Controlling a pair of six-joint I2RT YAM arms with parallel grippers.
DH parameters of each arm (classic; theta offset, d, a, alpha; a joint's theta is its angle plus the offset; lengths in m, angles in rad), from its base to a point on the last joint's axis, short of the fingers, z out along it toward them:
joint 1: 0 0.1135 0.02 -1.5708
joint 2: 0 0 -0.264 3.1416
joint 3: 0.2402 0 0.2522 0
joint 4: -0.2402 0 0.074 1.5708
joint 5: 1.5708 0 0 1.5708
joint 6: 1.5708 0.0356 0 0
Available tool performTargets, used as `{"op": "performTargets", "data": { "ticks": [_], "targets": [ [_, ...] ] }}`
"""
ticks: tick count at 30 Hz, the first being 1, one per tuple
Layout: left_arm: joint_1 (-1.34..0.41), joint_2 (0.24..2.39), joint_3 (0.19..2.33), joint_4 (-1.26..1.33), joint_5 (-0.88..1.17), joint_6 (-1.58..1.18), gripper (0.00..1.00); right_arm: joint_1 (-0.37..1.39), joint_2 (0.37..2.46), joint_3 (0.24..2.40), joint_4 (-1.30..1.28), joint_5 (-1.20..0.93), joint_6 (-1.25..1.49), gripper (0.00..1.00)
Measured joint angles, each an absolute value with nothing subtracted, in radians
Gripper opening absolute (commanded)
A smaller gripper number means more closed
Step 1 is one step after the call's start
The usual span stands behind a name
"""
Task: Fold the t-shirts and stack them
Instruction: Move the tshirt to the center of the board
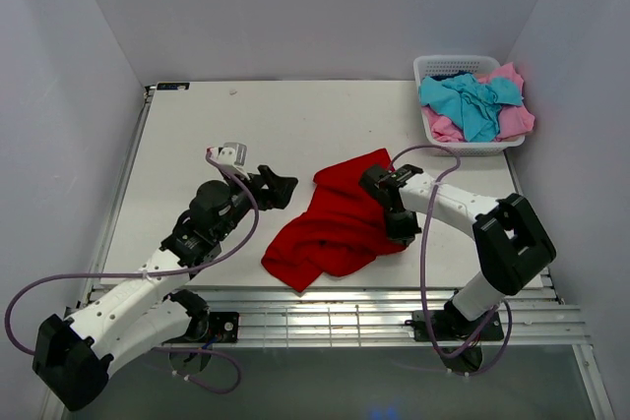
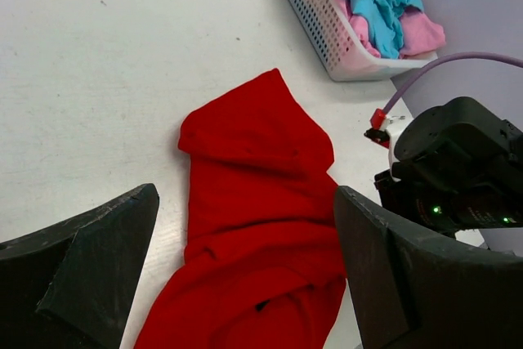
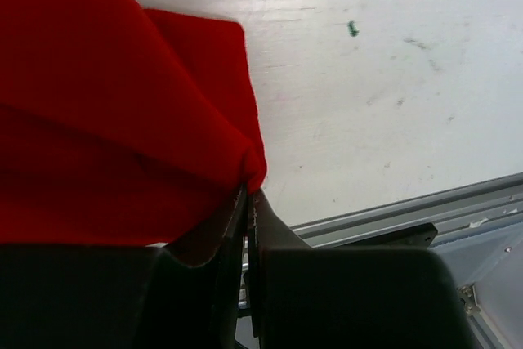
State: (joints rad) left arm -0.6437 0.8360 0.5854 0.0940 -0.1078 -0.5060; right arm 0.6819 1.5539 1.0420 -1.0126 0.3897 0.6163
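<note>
The red t-shirt's pinched edge is pulling into a slanting fold [image 3: 200, 100] toward the near rails, so my right gripper should lift it outward over the shirt [image 1: 345, 211], lay it back down on the right side and then open.
A large red t-shirt [image 1: 340, 218] lies crumpled in the middle of the white table. My right gripper [image 1: 402, 226] is at the shirt's right edge. In the right wrist view its jaws [image 3: 249, 194] are pressed together, pinching a fold of the red cloth [image 3: 106, 120] at their tips. My left gripper [image 1: 281, 187] hangs just left of the shirt, open and empty. In the left wrist view its fingers [image 2: 90, 259] stand wide apart over the red t-shirt [image 2: 253, 226]. Turquoise [image 1: 468, 100] and pink [image 1: 517, 120] t-shirts lie heaped in the basket.
A white lattice basket [image 1: 433, 66] stands at the table's far right corner, also seen in the left wrist view [image 2: 327, 30]. Metal rails [image 1: 374, 312] run along the near table edge. White walls close in the left, back and right sides.
</note>
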Motion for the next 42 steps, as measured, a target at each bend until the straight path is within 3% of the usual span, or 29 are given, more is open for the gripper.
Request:
{"op": "performTargets", "data": {
  "ticks": [8,17,21,30,33,36,42],
  "targets": [
    [-0.644,0.937,0.521,0.183,0.001,-0.550,0.98,0.736,1.637,0.912,-0.886,0.205,0.514,0.08],
    [-0.650,1.007,0.514,0.268,0.081,-0.570,0.98,0.834,1.713,0.993,-0.919,0.154,0.466,0.08],
    [-0.650,1.000,0.514,0.274,0.087,-0.569,0.98,0.820,1.785,1.170,-0.929,0.241,0.475,0.08],
    [-0.650,0.992,0.509,0.286,0.096,-0.585,0.98,0.694,1.929,1.788,-0.942,0.545,0.422,0.08],
    [-0.650,0.989,0.490,0.292,0.094,-0.589,0.98,0.686,1.937,1.880,-0.938,0.598,0.394,0.08],
    [-0.650,0.987,0.477,0.289,0.093,-0.592,0.98,0.690,1.890,1.826,-0.893,0.628,0.380,0.08],
    [-0.650,0.988,0.476,0.290,0.093,-0.592,0.98,0.697,1.777,1.497,-0.867,0.643,0.414,0.08]
  ]
}}
